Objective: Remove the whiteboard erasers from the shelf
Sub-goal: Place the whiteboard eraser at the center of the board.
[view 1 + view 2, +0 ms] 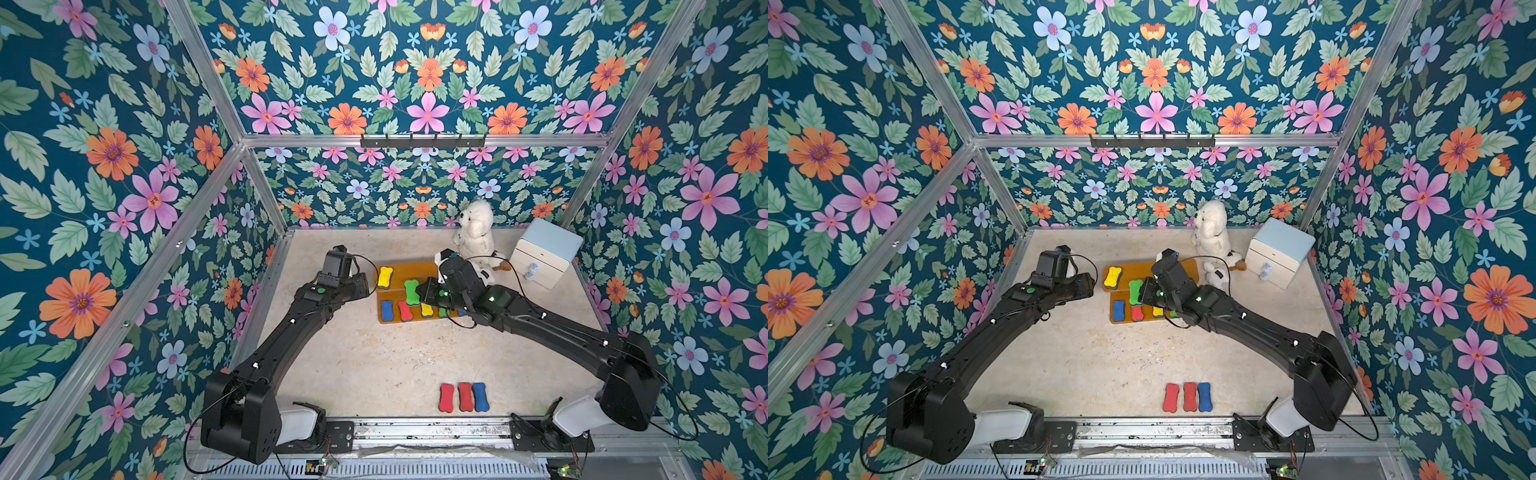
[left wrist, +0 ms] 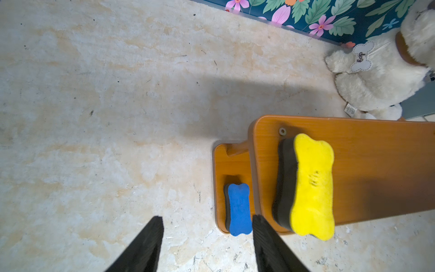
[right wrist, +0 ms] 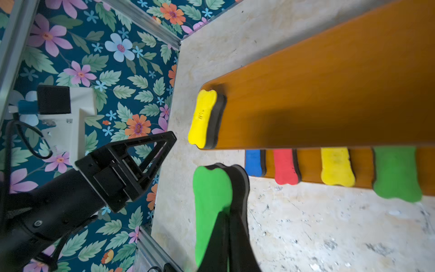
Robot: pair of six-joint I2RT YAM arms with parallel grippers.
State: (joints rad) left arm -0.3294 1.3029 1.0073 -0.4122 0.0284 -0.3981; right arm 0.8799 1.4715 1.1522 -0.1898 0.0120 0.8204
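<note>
I should keep moving the green eraser [image 1: 412, 291] with my right gripper to the open space [image 1: 424, 397] beside the red erasers and let go of it in line, because it is clear of the shelf.
The orange-brown shelf [image 1: 401, 268] [image 3: 329, 94] stands mid-table. A yellow eraser [image 1: 385, 277] [image 2: 313, 186] lies on its upper tier. On the lower tier sit a blue eraser [image 1: 387, 311] [image 2: 239, 208], a red one [image 1: 404, 311], a yellow one [image 1: 427, 309] and a green one [image 3: 396, 174]. My right gripper [image 1: 422, 291] [image 3: 227, 212] is shut on a green eraser [image 1: 411, 291] [image 3: 210, 200], held green face up above the shelf. At the shelf's left end my left gripper [image 1: 365, 284] [image 2: 207, 220] hangs open with nothing in it. Two red erasers [image 1: 446, 397] and a blue one [image 1: 480, 397] lie near the table's front.
A white plush dog [image 1: 473, 237] sits behind the shelf, with a small plush toy [image 1: 1217, 276] by its right end. A white-and-light-blue drawer box [image 1: 544, 253] stands at the back right. Floral walls close in on three sides.
</note>
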